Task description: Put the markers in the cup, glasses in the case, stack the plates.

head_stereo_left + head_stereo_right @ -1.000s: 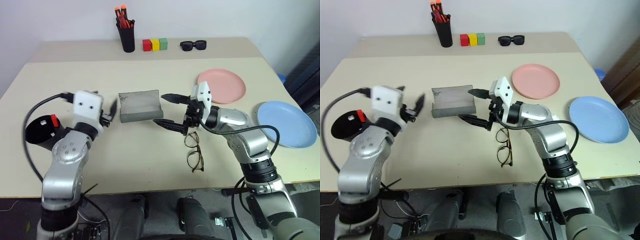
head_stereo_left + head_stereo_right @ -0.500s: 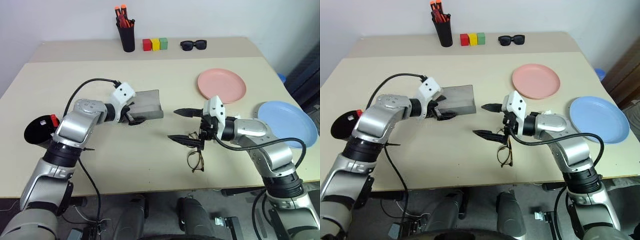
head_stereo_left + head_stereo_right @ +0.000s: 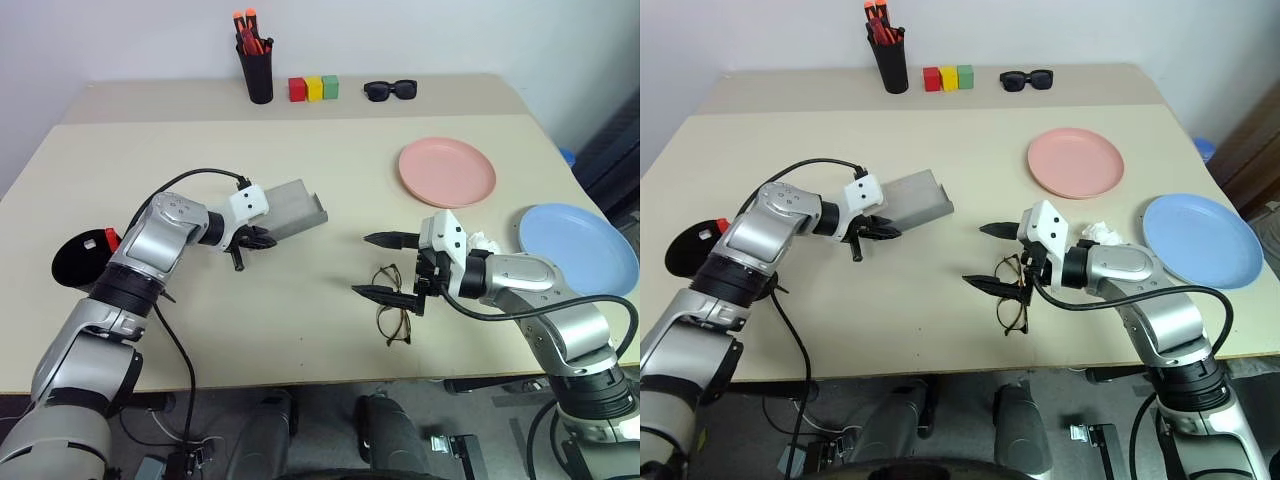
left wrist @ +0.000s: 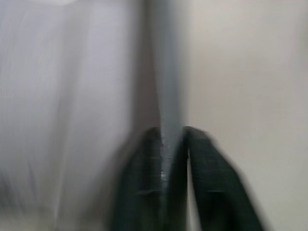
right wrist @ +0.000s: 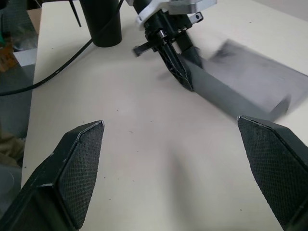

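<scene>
The glasses (image 3: pixel 390 322)' arms (image 3: pixel 405 324) are folded in against the lenses. I expect the glasses to stay folded and fit the grey case when I carry them over.
The grey case (image 3: pixel 295 207) lies open at mid-table, and my left gripper (image 3: pixel 243 241) is shut on its near-left edge; in the left wrist view the fingers (image 4: pixel 139 192) pinch the case's thin wall (image 4: pixel 166 110). The glasses (image 3: pixel 392 306) lie folded shut on the table, just under my right gripper (image 3: pixel 362 264), which hovers open and empty. The pink plate (image 3: pixel 447 172) and the blue plate (image 3: pixel 575 248) lie apart at the right. At the far left, the black cup (image 3: pixel 75 262) holds a red-capped marker (image 3: pixel 110 240).
At the back stand a black pen holder (image 3: pixel 260 75) with orange-capped markers, three coloured blocks (image 3: pixel 314 88) and black sunglasses (image 3: pixel 390 90). A white crumpled scrap (image 3: pixel 1098 232) lies by my right forearm. The blue plate reaches past the table's right edge.
My left gripper swung in to the case and shut on its edge, and the case has turned a little. My right gripper drew back to the right, staying open.
</scene>
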Available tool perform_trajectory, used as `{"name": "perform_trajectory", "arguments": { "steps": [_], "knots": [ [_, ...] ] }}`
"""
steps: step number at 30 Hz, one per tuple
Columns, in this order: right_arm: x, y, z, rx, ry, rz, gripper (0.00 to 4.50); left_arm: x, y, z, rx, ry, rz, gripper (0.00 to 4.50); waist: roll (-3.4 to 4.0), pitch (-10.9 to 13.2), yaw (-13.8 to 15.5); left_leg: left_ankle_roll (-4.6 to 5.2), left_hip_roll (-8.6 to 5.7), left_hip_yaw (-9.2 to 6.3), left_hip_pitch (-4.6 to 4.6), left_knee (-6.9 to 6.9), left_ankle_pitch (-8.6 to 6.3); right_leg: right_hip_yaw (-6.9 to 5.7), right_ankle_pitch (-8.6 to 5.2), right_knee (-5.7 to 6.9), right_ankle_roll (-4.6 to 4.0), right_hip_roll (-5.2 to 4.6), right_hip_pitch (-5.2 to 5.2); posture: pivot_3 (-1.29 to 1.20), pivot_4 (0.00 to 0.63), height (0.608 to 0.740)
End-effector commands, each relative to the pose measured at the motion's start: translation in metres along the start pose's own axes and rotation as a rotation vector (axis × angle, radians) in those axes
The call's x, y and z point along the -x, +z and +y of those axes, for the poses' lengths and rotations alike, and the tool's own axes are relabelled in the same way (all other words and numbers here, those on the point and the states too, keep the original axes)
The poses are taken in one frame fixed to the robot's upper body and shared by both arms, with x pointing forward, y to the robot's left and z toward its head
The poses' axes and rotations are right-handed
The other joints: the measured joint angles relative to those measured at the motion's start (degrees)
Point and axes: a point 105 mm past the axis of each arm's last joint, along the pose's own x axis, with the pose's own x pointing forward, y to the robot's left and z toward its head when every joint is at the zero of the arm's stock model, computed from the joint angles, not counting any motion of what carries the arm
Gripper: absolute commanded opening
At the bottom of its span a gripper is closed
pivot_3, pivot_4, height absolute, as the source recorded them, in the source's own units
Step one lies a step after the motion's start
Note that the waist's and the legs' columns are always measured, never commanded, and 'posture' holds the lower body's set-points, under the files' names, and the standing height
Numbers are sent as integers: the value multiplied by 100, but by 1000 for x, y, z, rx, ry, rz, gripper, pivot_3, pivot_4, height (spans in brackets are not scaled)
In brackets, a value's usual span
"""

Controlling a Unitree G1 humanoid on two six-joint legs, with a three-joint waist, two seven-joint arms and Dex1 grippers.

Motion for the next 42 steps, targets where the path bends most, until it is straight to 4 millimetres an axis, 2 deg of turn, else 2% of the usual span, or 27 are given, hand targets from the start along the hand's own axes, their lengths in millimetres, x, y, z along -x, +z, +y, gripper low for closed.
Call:
{"name": "perform_trajectory", "arguments": {
  "steps": [1,6,10,13,16,21,24,33,42],
  "knots": [
    [8,6,-3,36,-19,9,4500,14,18,-14,-129,-55,-67,64,0,0,-1,0,0,0,0,0,0,0,0,0,0,-1,0,0,150,740],
    [18,-14,-5,-47,-26,154,4500,25,21,-45,-234,-169,-42,64,0,0,4,2,-1,1,-1,1,-1,0,-5,-1,-10,-6,0,0,150,740],
    [30,-21,-10,-147,-77,201,4500,26,20,-63,-184,-212,-15,64,1,0,16,5,-2,1,-2,3,-3,0,-8,-6,-13,-9,3,0,150,740],
    [37,-27,-13,-223,-125,227,4500,23,18,-69,-165,-219,-19,922,0,0,8,6,-2,2,-2,4,-3,0,-8,-6,-12,-8,4,0,150,740],
    [44,-30,-16,-284,-164,229,4500,21,22,-67,-171,-173,-55,2330,0,0,9,7,-2,2,-1,4,-3,-1,-9,-5,-12,-8,3,0,150,740],
    [54,-35,-14,-395,-204,235,4500,21,42,-57,-168,-43,-187,2330,0,1,30,9,-4,1,-4,10,-4,-1,-9,-6,-10,-9,6,0,150,740],
    [59,-43,-11,-513,-235,237,4500,28,49,-73,-158,-24,-255,2330,0,0,-2,10,-3,2,-2,9,-5,-1,-9,-5,-9,-9,5,0,150,740],
    [55,-49,-6,-748,-260,192,4500,44,36,-122,-83,-44,-256,2330,1,0,18,16,-1,4,-1,11,-8,0,-14,-7,-16,-10,9,0,150,740],
    [49,-57,-7,-898,-257,210,4500,51,10,-143,25,-9,-153,2330,7,-2,13,16,-2,8,-1,10,-9,1,-22,-16,-27,-12,11,0,150,740]
  ]
}}
